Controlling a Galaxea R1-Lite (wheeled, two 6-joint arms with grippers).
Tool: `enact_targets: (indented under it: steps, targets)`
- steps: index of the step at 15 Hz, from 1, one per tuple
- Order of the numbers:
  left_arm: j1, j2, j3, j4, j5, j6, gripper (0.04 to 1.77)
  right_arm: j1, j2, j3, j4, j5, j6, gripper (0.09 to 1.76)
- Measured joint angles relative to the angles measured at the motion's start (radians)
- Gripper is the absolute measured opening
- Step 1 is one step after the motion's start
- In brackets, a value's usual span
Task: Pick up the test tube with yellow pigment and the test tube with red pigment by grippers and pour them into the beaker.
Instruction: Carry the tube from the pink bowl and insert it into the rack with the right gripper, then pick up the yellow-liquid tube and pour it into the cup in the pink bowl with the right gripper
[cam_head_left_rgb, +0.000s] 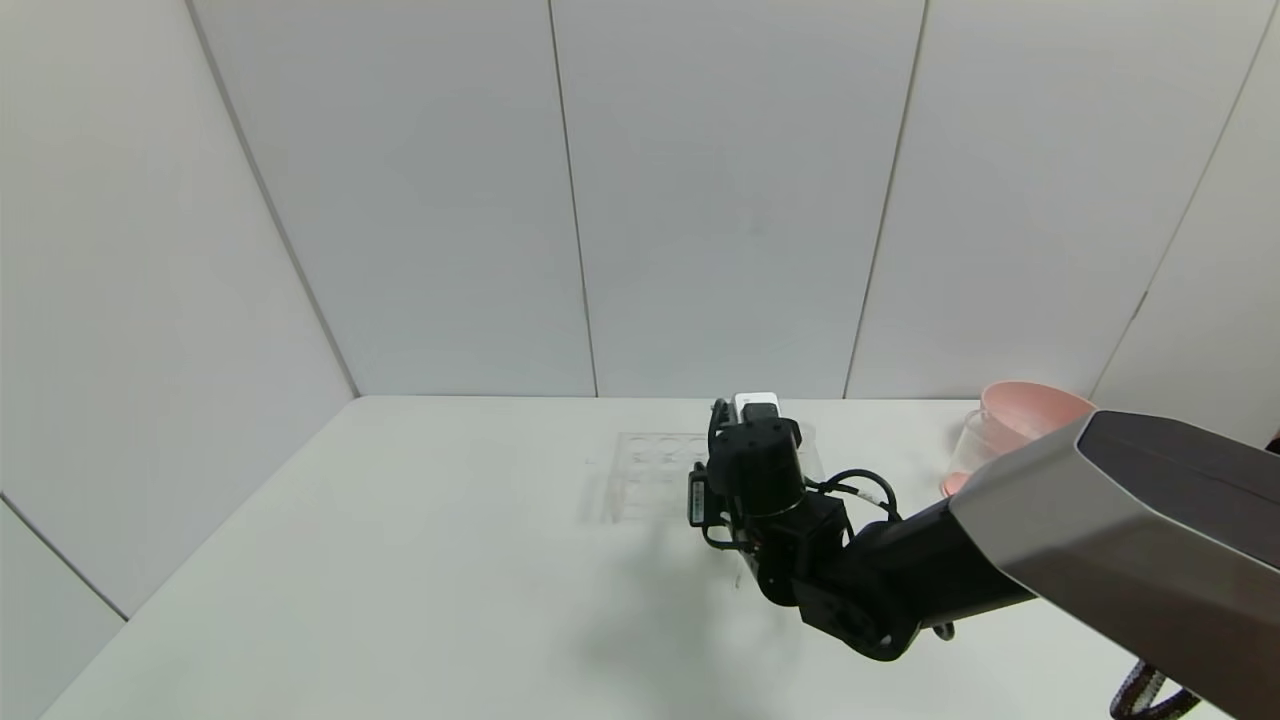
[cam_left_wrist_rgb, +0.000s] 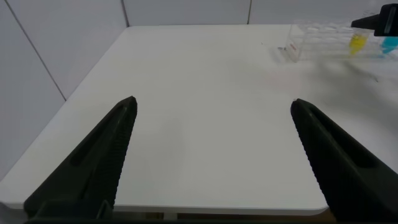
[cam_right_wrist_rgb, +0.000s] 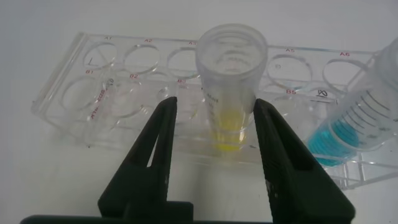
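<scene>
Red liquid can be seen at the beaker's bottom (cam_head_left_rgb: 954, 482), so the yellow pigment (cam_right_wrist_rgb: 229, 129) will blend with the red liquid and make it orange when I pour.
The test tube with yellow pigment (cam_right_wrist_rgb: 230, 93) stands upright in a clear rack (cam_right_wrist_rgb: 99, 87), with yellow liquid at its bottom. My right gripper (cam_right_wrist_rgb: 214, 104) is open, with one finger on each side of this tube. Its right-hand finger (cam_right_wrist_rgb: 273, 143) is close against the tube. In the head view my right wrist (cam_head_left_rgb: 760, 470) hangs over the rack (cam_head_left_rgb: 645, 470). The yellow tube also shows in the left wrist view (cam_left_wrist_rgb: 357, 42). The test tube with red pigment is not in view. The beaker (cam_head_left_rgb: 968, 450) stands at the far right. My left gripper (cam_left_wrist_rgb: 213, 101) is open and empty above the table's near-left part.
A tube with blue liquid (cam_right_wrist_rgb: 348, 130) stands in the rack beside the yellow tube. A pink bowl (cam_head_left_rgb: 1030, 408) stands behind the beaker at the back right. The white table (cam_head_left_rgb: 400, 580) ends at the wall panels behind it.
</scene>
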Motion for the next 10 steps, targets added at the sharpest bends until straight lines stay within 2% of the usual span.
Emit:
enact_targets:
  steps: [1, 3, 10]
  targets:
    - [0.0, 0.0, 0.0, 0.0, 0.0, 0.0, 1.76, -0.005, 0.003, -0.008, 0.001, 0.007, 0.0, 0.82]
    - [0.0, 0.0, 0.0, 0.0, 0.0, 0.0, 1.76, -0.011, 0.006, -0.017, 0.006, 0.007, -0.002, 0.51]
    - [0.0, 0.0, 0.0, 0.0, 0.0, 0.0, 1.76, -0.017, -0.011, -0.037, -0.003, 0.013, -0.009, 0.51]
